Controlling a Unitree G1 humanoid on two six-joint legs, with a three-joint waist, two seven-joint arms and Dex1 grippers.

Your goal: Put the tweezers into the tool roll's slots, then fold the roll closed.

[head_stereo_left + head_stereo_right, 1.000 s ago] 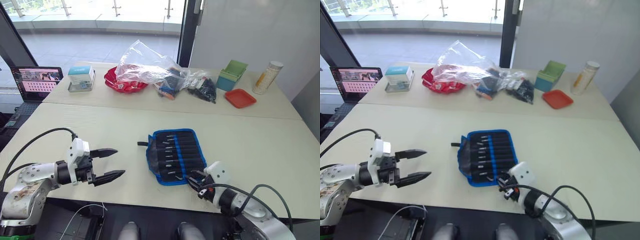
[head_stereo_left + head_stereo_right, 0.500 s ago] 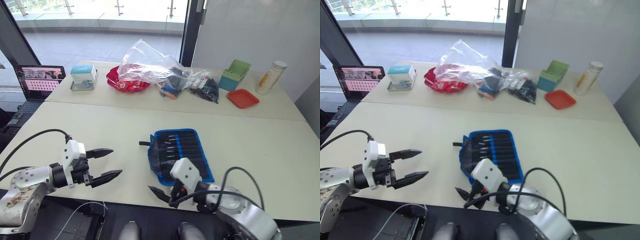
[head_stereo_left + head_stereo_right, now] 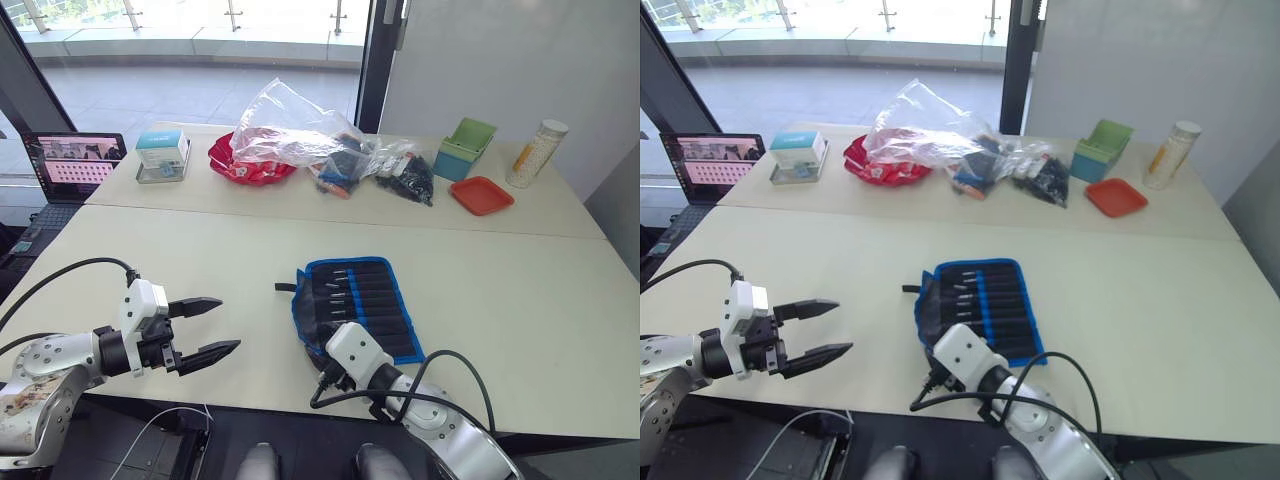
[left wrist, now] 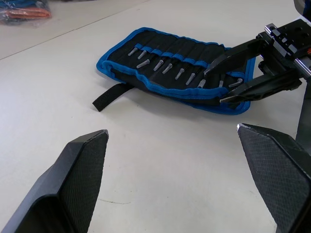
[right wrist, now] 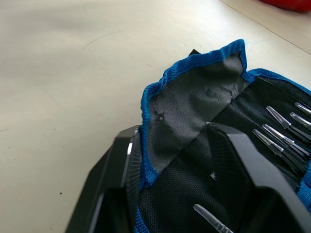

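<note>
The tool roll [image 3: 368, 302] has a raised flap that bends easily along its crease [image 5: 226, 105], so the tool roll will close over the tweezers into a narrow bundle when I fold it.
The tool roll [image 3: 358, 306] lies unrolled mid-table, black with blue edging, its strap [image 4: 110, 96] trailing off the far-left corner. Tweezers [image 4: 161, 63] sit in the slots [image 3: 362, 300] with their silvery tips showing. My right gripper [image 5: 172, 131] is open at the roll's near-left corner, its fingers [image 5: 124, 179] standing on either side of the raised blue-edged flap [image 5: 194, 107]. One finger reaches over the roll, the other stays beside its edge. Well left of the roll, my left gripper [image 3: 228, 323] hovers open over bare table with nothing in it.
Along the back table are a laptop [image 3: 72, 160], a small box [image 3: 162, 155], a red bowl [image 3: 240, 165] under a clear plastic bag [image 3: 290, 125], dark packets [image 3: 405, 178], a green bin [image 3: 466, 148], an orange tray [image 3: 482, 195] and a bottle [image 3: 537, 152].
My right gripper swung from the roll's near-right corner round to its near-left corner and now straddles the flap. The left gripper drifted slightly left, still open.
</note>
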